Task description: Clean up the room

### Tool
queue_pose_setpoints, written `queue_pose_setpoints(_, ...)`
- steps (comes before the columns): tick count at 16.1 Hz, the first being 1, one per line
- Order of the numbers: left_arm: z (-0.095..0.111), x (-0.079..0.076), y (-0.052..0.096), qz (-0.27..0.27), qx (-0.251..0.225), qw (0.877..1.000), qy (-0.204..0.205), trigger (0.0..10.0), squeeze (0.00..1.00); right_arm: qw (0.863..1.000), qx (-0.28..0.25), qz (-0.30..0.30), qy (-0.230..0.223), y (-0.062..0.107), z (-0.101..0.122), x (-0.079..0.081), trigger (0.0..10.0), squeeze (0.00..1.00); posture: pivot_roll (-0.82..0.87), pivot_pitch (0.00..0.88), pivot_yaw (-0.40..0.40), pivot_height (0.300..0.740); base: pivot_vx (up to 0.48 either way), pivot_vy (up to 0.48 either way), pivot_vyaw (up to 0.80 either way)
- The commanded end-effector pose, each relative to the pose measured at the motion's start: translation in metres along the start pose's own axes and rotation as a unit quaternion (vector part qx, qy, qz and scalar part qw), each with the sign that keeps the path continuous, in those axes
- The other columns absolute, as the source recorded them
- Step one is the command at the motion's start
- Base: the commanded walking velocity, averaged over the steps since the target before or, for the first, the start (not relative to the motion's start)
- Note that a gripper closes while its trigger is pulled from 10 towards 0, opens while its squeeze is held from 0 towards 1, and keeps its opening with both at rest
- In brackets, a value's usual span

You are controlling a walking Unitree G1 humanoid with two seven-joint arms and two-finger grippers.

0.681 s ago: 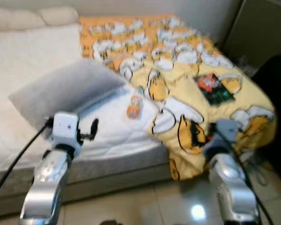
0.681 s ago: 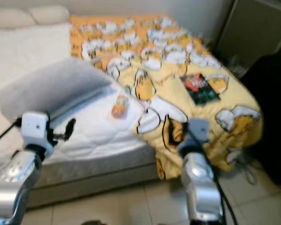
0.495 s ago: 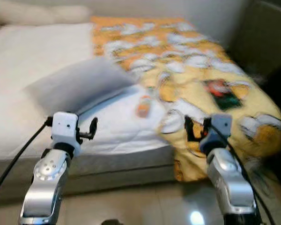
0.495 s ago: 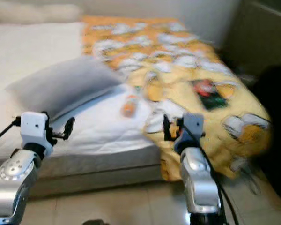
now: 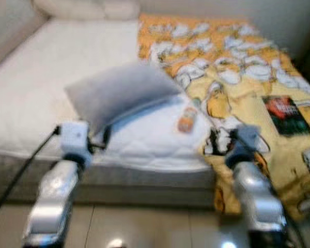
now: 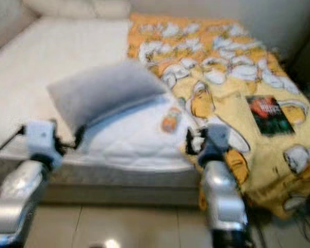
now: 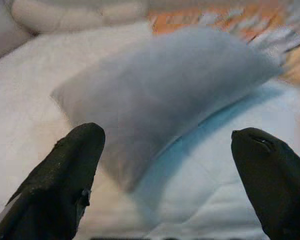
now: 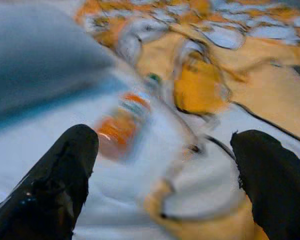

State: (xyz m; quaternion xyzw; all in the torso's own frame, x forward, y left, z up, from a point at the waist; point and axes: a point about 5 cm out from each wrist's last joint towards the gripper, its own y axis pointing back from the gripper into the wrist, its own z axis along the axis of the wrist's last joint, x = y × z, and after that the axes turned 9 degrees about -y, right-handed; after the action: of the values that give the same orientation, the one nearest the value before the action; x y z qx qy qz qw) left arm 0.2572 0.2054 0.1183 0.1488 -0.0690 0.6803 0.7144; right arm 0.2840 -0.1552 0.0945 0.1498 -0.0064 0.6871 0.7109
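Note:
The orange bottle [image 5: 187, 120] should be empty when the robot carries it, since the neck [image 8: 148, 90] between the orange label and green cap looks pale and see-through.
A grey pillow [image 5: 121, 93] lies tilted on the white mattress [image 5: 51, 77], and in the left wrist view the pillow [image 7: 170, 85] is straight ahead. A small orange bottle [image 5: 186, 119] lies on the white sheet beside the yellow cartoon-print blanket [image 5: 237, 77]. A dark book or packet [image 5: 287, 114] rests on the blanket at the right. My left gripper [image 7: 175, 175] is open, held at the bed's near edge before the pillow. My right gripper [image 8: 165, 175] is open too, at the bed edge a little short of the orange bottle [image 8: 121, 127].
Cream pillows [image 5: 88, 8] sit at the head of the bed. The bed's grey base [image 5: 144, 183] runs across in front of me, with glossy tiled floor [image 5: 144, 227] below. The blanket hangs over the bed's right corner. The views are blurred.
The whole picture has shifted right and blurred, so the camera has turned left. Both arms keep their raised pose with fingers apart; the bed's things lie as before.

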Motion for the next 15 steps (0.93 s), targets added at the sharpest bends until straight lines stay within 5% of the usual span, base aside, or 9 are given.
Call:
queue_pose_setpoints(1, 0.005, -0.006, -0.003, -0.011, -0.007, 1.000, 0.002, 10.0, 0.00, 1.000, -0.004, -0.007, 0.007, 0.000, 0.004, -0.006, 10.0, 0.00, 0.05, 0.000, -0.036, 0.740, 0.371, 0.000, 0.00)
queue_pose_setpoints(7, 0.005, -0.003, -0.001, -0.003, -0.007, 1.000, -0.006, 10.0, 0.00, 0.999, 0.014, 0.031, 0.026, -0.010, 0.003, 0.001, 10.0, 0.00, 0.08, 0.000, -0.054, 0.740, 0.371, 0.000, 0.00)
queue_pose_setpoints(12, 0.008, -0.007, -0.001, -0.016, -0.012, 1.000, -0.021, 10.0, 0.00, 0.997, 0.046, 0.062, 0.028, -0.014, -0.002, 0.010, 10.0, 0.00, 0.09, 0.000, -0.067, 0.740, 0.367, 0.000, 0.74)
queue_pose_setpoints(15, 0.007, -0.012, -0.001, -0.041, -0.007, 0.998, -0.045, 10.0, 0.00, 0.993, 0.091, 0.072, 0.032, -0.014, -0.015, 0.010, 10.0, 0.00, 0.09, 0.000, -0.060, 0.740, 0.206, 0.000, 0.00)
